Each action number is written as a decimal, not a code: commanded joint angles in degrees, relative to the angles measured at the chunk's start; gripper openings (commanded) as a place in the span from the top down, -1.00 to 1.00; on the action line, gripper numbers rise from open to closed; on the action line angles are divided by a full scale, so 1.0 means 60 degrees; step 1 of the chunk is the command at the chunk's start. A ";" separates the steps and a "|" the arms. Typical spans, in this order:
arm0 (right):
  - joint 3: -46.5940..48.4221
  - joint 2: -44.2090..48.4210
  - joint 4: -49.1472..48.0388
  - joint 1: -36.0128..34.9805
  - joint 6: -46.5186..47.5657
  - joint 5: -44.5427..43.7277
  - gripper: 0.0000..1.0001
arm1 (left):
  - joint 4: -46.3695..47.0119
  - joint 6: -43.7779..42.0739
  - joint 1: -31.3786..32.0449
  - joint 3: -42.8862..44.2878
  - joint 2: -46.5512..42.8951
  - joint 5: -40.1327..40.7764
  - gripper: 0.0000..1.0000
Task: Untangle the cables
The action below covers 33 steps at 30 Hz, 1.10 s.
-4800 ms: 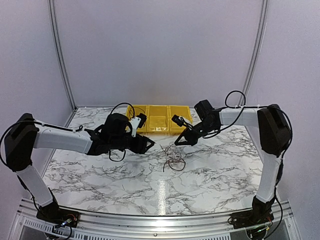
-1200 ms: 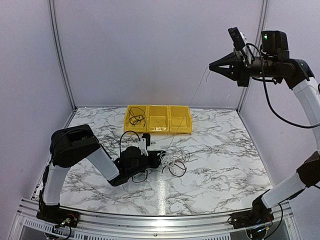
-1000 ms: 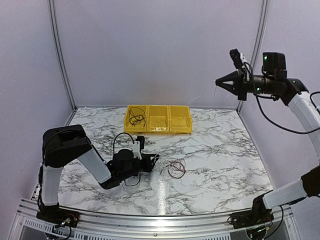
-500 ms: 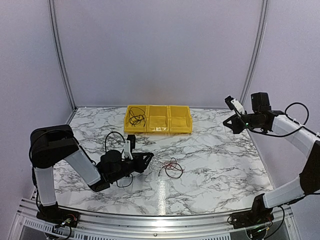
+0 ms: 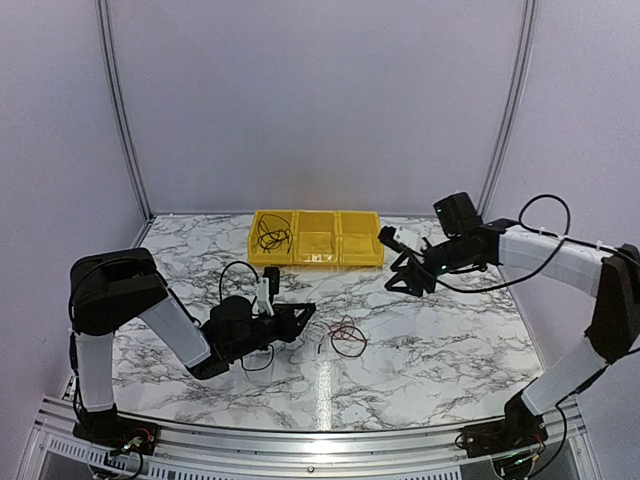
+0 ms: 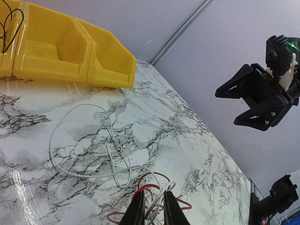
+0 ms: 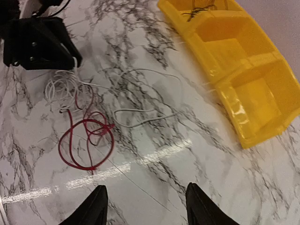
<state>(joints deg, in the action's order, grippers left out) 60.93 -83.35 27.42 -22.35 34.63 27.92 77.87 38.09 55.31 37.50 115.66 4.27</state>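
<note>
My left gripper is holding the pale wire and the wire's part (image 7: pixel 152 70) toward the bin is open, so my right gripper keeps going to that part of the wire until it closes.
The cables (image 5: pixel 345 337) lie in a small tangle on the marble table: a red loop (image 7: pixel 86 140), a pale wire (image 7: pixel 140 117) spread toward the bins, and a pale bunch (image 7: pixel 61 86). My left gripper (image 5: pixel 305 315) sits low at the tangle's left edge. In the left wrist view, my left gripper (image 6: pixel 153 206) is shut on the pale wire, with the red loop (image 6: pixel 150 185) just beyond its fingertips. My right gripper (image 5: pixel 400 280) hovers right of the tangle, near the bins. In the right wrist view, my right gripper (image 7: pixel 146 187) is open with nothing between its fingers.
A yellow three-compartment bin (image 5: pixel 318 238) stands at the back of the table, and its left compartment holds a black cable (image 5: pixel 270 235). The bin (image 7: pixel 239 70) lies close ahead of the right gripper. Purple walls enclose the table.
The right gripper came down from high by the right wall to well above the table near the bins, opened and let go of the pale wire. The tangle settled flat.
</note>
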 commanded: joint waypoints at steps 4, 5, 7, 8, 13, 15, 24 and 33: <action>0.2243 -0.2821 0.0776 -0.1711 0.1483 0.0328 -0.19 | 0.0617 0.0538 -0.0226 0.0186 0.0705 -0.0522 0.74; 0.2513 -0.3139 0.0797 -0.1878 0.1624 0.0354 -0.18 | 0.0706 0.0589 -0.0255 0.0171 0.0761 -0.0568 0.76; 0.3033 -0.3689 0.0823 -0.2115 0.1936 0.0395 -0.15 | 0.0893 0.0725 -0.0321 0.0100 0.0832 -0.0634 0.78; 0.3220 -0.3941 0.0825 -0.2218 0.2085 0.0392 -0.13 | 0.1008 0.0840 -0.0370 0.0050 0.0887 -0.0662 0.78; 0.3922 -0.4876 0.0823 -0.2756 0.2626 0.0225 -0.09 | 0.1998 0.1514 -0.0699 -0.0238 0.1339 -0.0956 0.81; 0.4045 -0.5112 0.0697 -0.2913 0.2739 0.0143 -0.09 | 0.2529 0.1821 -0.0843 -0.0320 0.1598 -0.1101 0.82; 0.4525 -0.5893 0.0348 -0.3139 0.2714 0.0145 0.03 | 0.3539 0.2471 -0.1098 -0.0417 0.2198 -0.1393 0.85; 0.4534 -0.6159 -0.0319 -0.3146 0.2429 -0.0273 0.14 | 0.3502 0.2528 -0.1099 -0.0340 0.2257 -0.1504 0.86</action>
<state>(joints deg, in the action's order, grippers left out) 85.71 -119.07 29.02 -40.93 50.57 27.99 93.49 52.56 48.95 35.62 127.63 -3.73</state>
